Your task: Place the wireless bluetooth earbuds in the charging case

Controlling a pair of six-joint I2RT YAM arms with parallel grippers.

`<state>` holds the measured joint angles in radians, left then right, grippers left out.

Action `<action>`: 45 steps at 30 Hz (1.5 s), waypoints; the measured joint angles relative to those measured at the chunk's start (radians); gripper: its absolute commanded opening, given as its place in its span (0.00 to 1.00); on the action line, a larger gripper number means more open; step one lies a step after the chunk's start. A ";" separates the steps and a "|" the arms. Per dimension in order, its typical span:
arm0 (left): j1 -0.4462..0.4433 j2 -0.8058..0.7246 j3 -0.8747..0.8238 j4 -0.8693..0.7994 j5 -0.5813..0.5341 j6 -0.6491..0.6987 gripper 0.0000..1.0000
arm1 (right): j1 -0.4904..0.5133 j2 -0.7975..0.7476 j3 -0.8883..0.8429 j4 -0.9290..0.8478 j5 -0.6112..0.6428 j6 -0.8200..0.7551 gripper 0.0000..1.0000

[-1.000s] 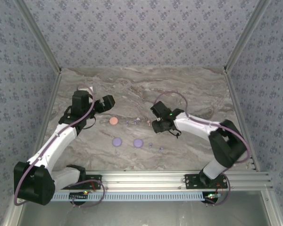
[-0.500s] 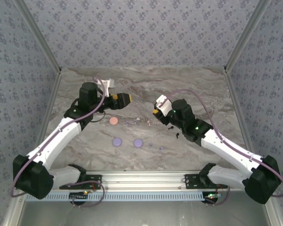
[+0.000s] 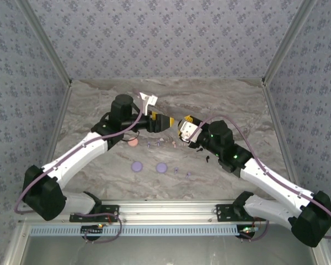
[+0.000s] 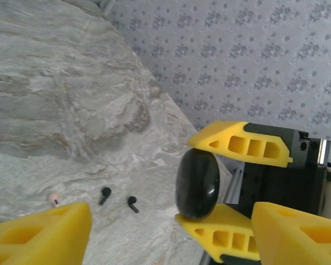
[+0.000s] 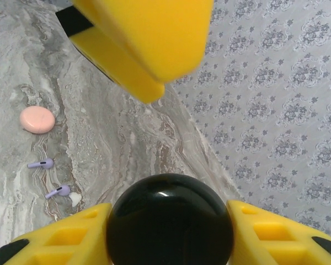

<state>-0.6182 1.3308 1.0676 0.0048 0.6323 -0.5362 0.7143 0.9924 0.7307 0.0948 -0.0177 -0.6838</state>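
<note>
The black case's broad side [image 5: 170, 223] is toward the robot's right gripper, so the left gripper should take the case [image 4: 197, 184] and turn it before the right gripper pinches the case's edge.
My right gripper [image 5: 168, 215] is shut on a round, glossy black charging case [image 5: 168, 221], held above the table's middle. My left gripper [image 3: 166, 122] hangs right in front of it, tip to tip with the right gripper [image 3: 183, 126]. In the left wrist view the case [image 4: 197, 184] stands edge-on between the right gripper's yellow fingers [image 4: 240, 144]. My left gripper [image 4: 171, 223] is open, its fingers wide on either side and nothing between them. Two black earbuds [image 4: 104, 194] [image 4: 132, 203] lie on the marble below. Lilac earbuds [image 5: 41, 163] [image 5: 58, 191] lie farther left.
A pink round case [image 3: 132, 142] and two lilac round cases [image 3: 137, 165] [image 3: 161, 167] lie on the marble table [image 3: 237, 105]. Small pale earbuds [image 3: 171, 142] and more lilac earbuds [image 3: 182, 171] are scattered between them. Patterned walls close in three sides.
My left arm has swung right, up to the right gripper. The right arm turned over to its right side a second ago and has since brought the case slightly toward the left gripper.
</note>
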 measured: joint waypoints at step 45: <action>-0.082 0.074 0.002 0.052 -0.021 0.174 0.01 | -0.208 -0.079 0.093 -0.315 -0.350 0.120 0.94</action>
<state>-0.7006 1.4048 1.0691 0.0566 0.6113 -0.3618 0.5060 0.9131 0.8238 -0.2207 -0.3676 -0.5640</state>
